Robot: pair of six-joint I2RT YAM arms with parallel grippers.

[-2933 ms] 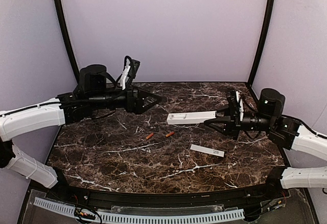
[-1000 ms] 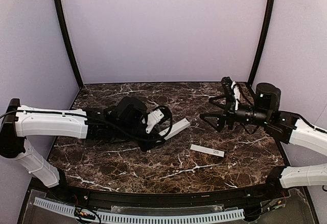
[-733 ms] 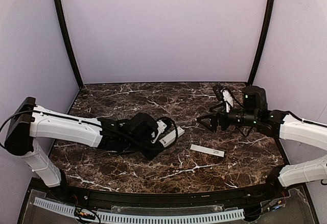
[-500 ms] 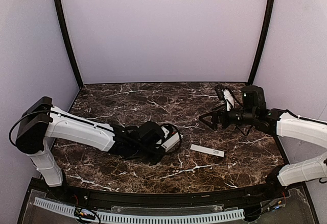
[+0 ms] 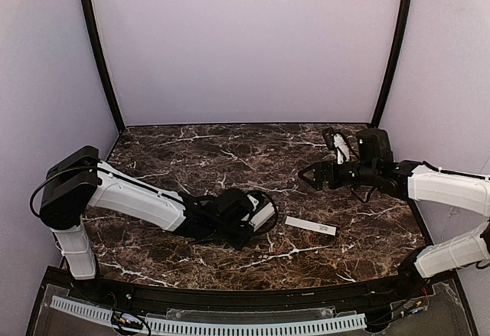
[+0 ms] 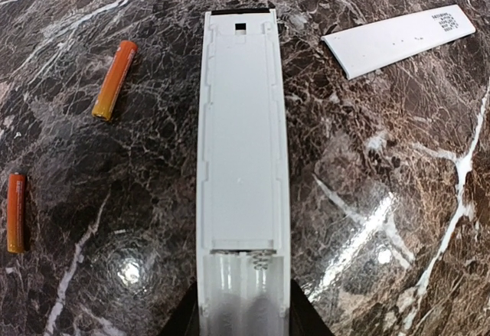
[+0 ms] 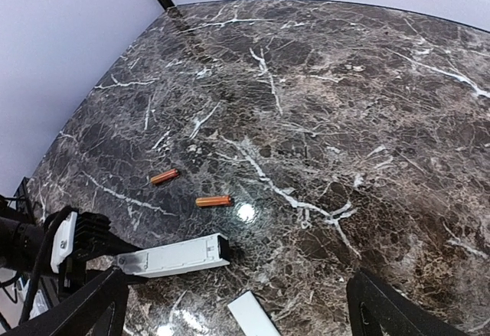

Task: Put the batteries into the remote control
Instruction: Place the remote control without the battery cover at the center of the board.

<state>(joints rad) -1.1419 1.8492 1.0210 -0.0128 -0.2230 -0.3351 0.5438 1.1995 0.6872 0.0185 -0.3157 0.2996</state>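
Observation:
My left gripper is closed around the remote control's open battery hollow point(image 6: 243, 286). It should let go of the remote control and get the battery farther from the cover piece point(image 6: 16, 212).
The remote control point(image 6: 243, 145), a long white bar, lies lengthwise in the left wrist view, its open battery recess with a spring at the near end. My left gripper point(image 6: 243, 317) is shut on that near end and holds the bar low over the marble. Two orange batteries point(image 6: 115, 79) point(image 6: 16, 212) lie on the table to its left. In the right wrist view the batteries point(image 7: 213, 200) point(image 7: 164, 176) lie just beyond the remote control point(image 7: 172, 256). My right gripper point(image 7: 235, 278) hangs open and empty above the table, right of the remote. From above, the left arm hides the batteries.
A thin flat white cover strip point(image 5: 310, 226) lies on the marble table point(image 5: 191, 148) between the two grippers, right of the remote point(image 5: 264, 215). The left arm stretches across the table's near half. Purple walls and black posts close in the back and sides.
The remote has passed from the right gripper to the left. My left arm has carried it toward the near middle and lowered it. The right gripper has opened and moved lower.

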